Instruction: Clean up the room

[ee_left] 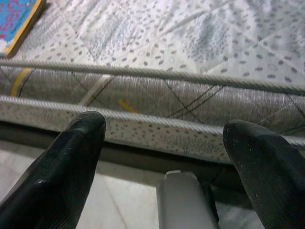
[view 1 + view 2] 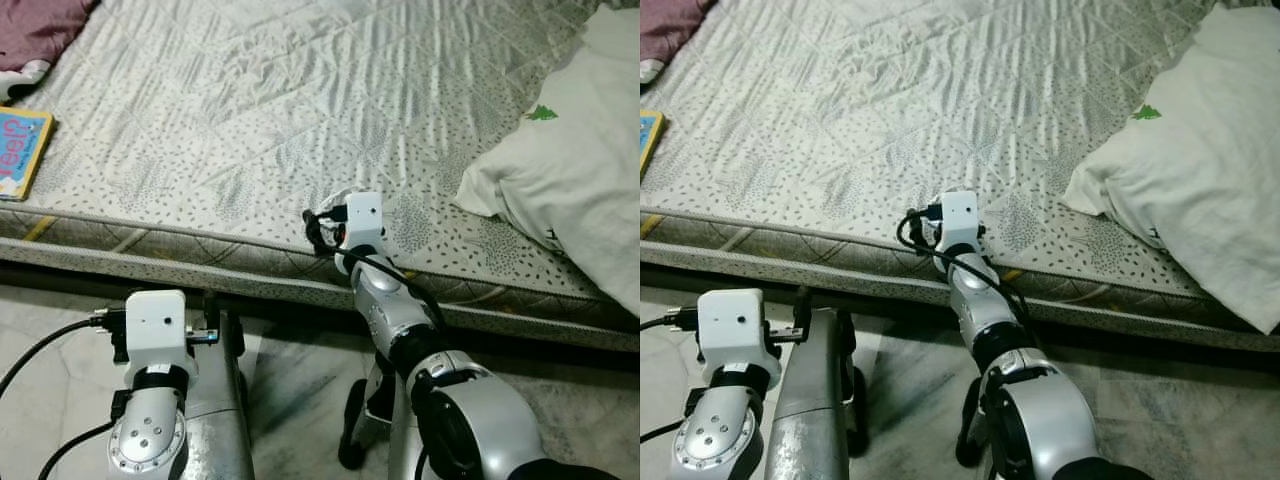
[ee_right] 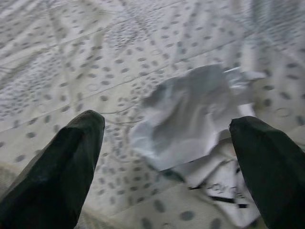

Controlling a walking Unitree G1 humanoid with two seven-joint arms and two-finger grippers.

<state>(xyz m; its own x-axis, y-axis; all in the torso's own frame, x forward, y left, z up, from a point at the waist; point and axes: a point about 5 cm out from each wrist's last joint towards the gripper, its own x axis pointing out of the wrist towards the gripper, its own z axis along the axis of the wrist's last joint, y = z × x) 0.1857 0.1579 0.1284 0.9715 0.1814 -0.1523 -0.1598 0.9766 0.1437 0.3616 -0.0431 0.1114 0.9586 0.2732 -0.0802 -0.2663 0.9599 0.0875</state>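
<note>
I expect the crumpled white paper [image 3: 183, 131] to stick out stiffly and stay in shape when I lift and carry it, because sharp creases [image 3: 208, 114] hold the folds up.
A crumpled white paper [image 3: 190, 129] with some black print lies on the grey dotted mattress [image 2: 250, 100] near its front edge. My right gripper [image 3: 169, 123] is open, one black finger on each side of the paper and just short of it. In the eye views my right wrist [image 2: 358, 220] rests over the mattress edge and hides the paper. My left gripper [image 1: 164, 125] is open and holds nothing. It is held low in front of the mattress side [image 1: 190, 95], above the floor.
A blue book with a yellow edge [image 2: 20, 150] lies on the mattress at the far left. A maroon cloth [image 2: 35, 30] is at the back left corner. A white pillow [image 2: 570, 170] covers the right side. Marbled floor tiles [image 2: 300, 380] run below the bed.
</note>
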